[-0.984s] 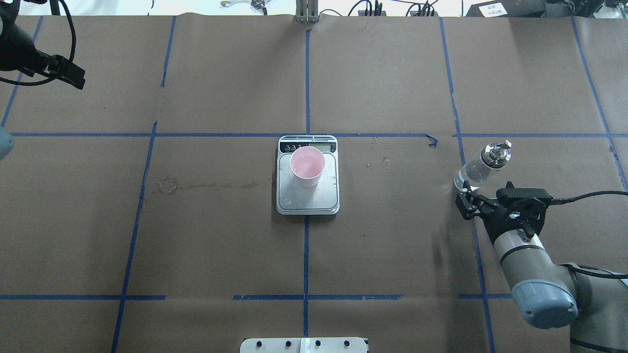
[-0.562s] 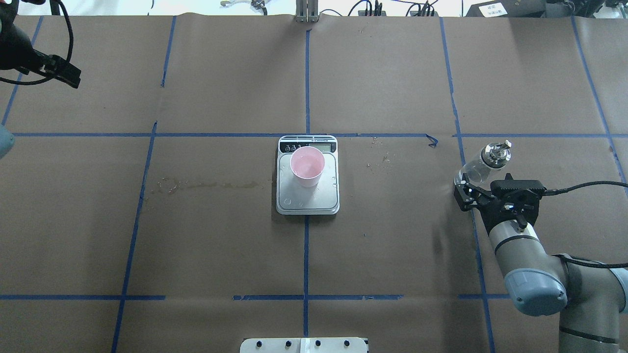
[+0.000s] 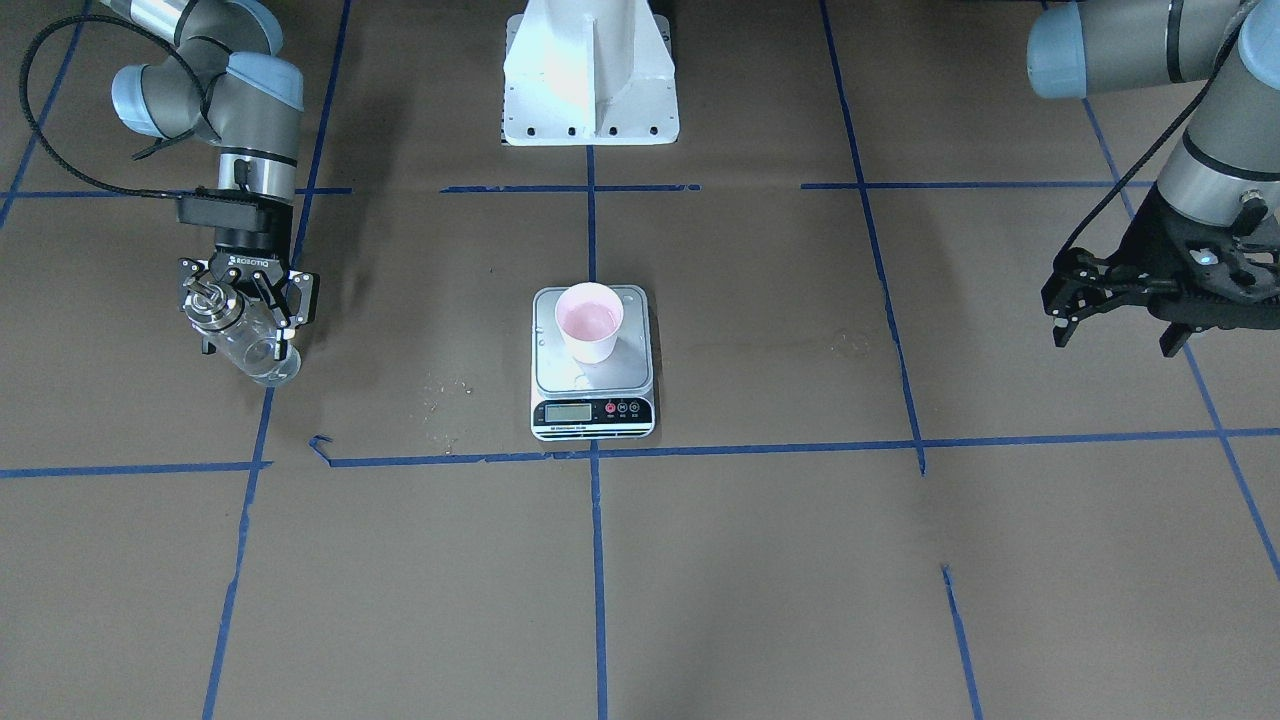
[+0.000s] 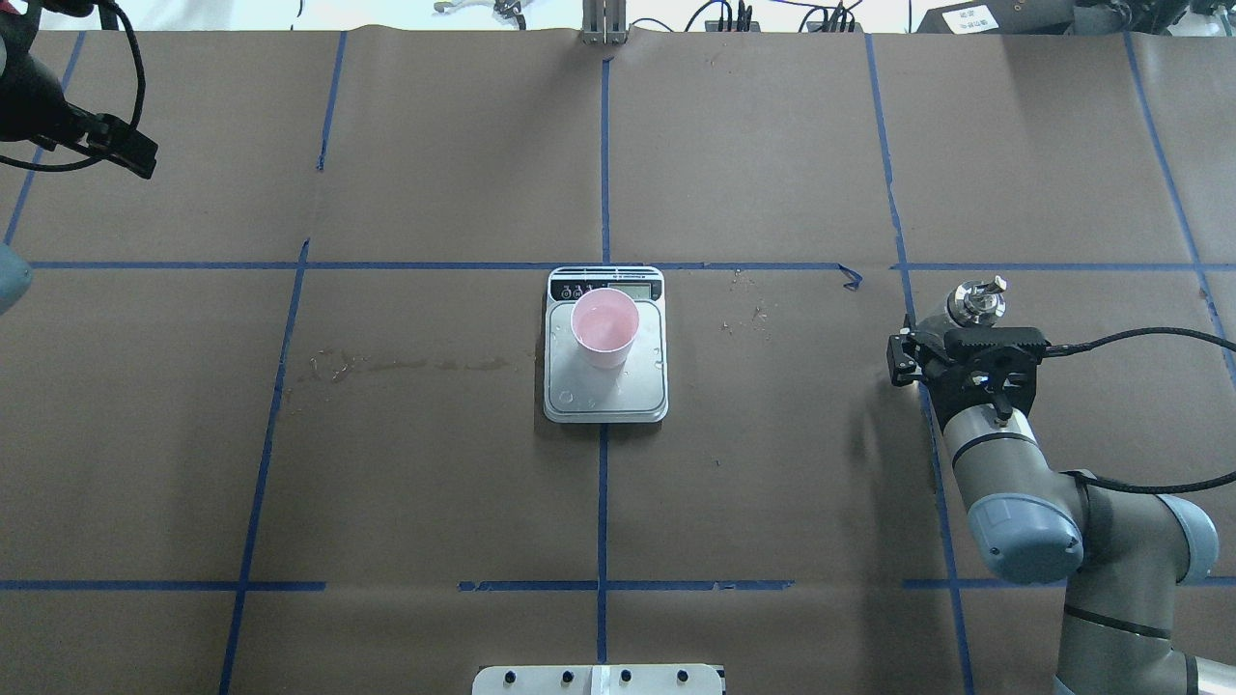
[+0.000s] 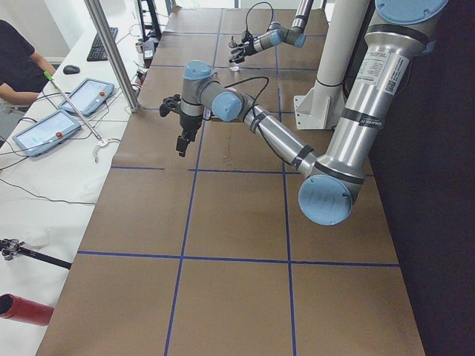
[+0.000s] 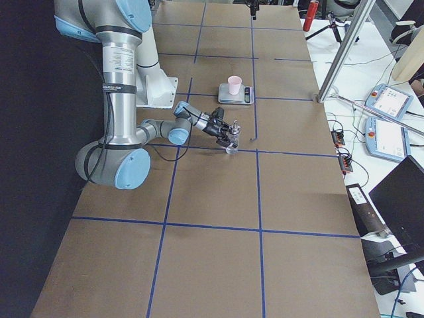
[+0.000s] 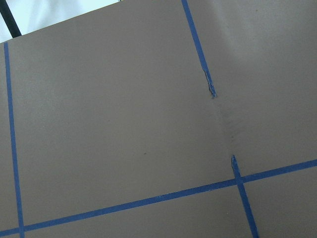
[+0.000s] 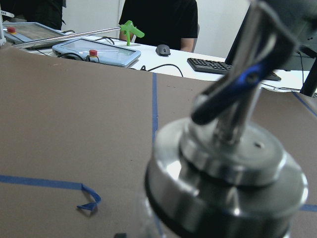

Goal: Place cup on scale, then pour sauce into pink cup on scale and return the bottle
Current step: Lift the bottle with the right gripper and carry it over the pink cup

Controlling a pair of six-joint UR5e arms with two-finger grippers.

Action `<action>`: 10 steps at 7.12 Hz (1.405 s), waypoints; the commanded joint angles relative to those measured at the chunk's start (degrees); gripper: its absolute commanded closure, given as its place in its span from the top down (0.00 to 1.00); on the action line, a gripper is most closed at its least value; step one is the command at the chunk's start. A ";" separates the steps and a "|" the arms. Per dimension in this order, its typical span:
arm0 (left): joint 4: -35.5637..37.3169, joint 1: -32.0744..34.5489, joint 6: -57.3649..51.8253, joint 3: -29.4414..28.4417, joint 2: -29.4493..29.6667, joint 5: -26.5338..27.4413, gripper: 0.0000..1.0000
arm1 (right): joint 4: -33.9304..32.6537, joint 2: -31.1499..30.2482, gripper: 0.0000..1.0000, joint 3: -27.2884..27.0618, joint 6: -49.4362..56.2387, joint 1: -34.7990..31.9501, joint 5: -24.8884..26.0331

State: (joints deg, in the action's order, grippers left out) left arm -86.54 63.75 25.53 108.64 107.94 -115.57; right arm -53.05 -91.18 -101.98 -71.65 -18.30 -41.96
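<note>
The spout's flap [image 8: 272, 14] will swing open on its own when I tip the clear glass bottle, because a hinged arm [image 8: 223, 96] hangs down beside the spout.
The pink cup [image 3: 590, 322] stands upright on the silver scale [image 3: 592, 410] at the table's middle, also in the overhead view [image 4: 604, 326] on the scale's platform [image 4: 637, 398]. The clear glass bottle [image 3: 250, 345] with its silver spout cap [image 4: 973, 301] stands on the table at the robot's right. My right gripper [image 3: 245, 300] is open, its fingers on either side of the bottle's upper part. The right wrist view shows the cap very close [image 8: 228, 173]. My left gripper [image 3: 1056, 312] is open and empty, held above the table far to the robot's left.
A wet streak [image 4: 406, 365] marks the brown paper left of the scale. Small specks [image 4: 748, 314] lie right of it. The white robot base [image 3: 590, 75] stands behind the scale. Blue tape lines cross the table. Tablets [image 5: 82, 96] and a person sit past the far edge.
My right gripper has moved forward from just short of the bottle to around it. The left arm has shifted slightly. Cup and scale have not moved.
</note>
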 commanded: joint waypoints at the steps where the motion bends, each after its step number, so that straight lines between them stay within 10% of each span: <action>1: -0.03 -0.03 0.22 -0.01 -0.01 -0.36 1.00 | 5.39 1.60 0.00 -1.44 7.65 -2.60 -3.71; 7: -0.29 7.93 -13.52 -1.84 -4.21 -3.50 1.00 | -14.88 19.43 0.00 -10.34 27.94 -2.19 -5.42; 10: -0.38 13.50 -22.88 -4.13 -5.98 -4.40 1.00 | -21.27 22.00 0.00 -4.56 48.84 2.03 10.01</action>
State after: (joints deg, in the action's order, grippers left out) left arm -86.91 75.94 5.72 105.46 102.29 -119.80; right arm -70.56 -69.90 -109.30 -29.52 -17.94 -38.10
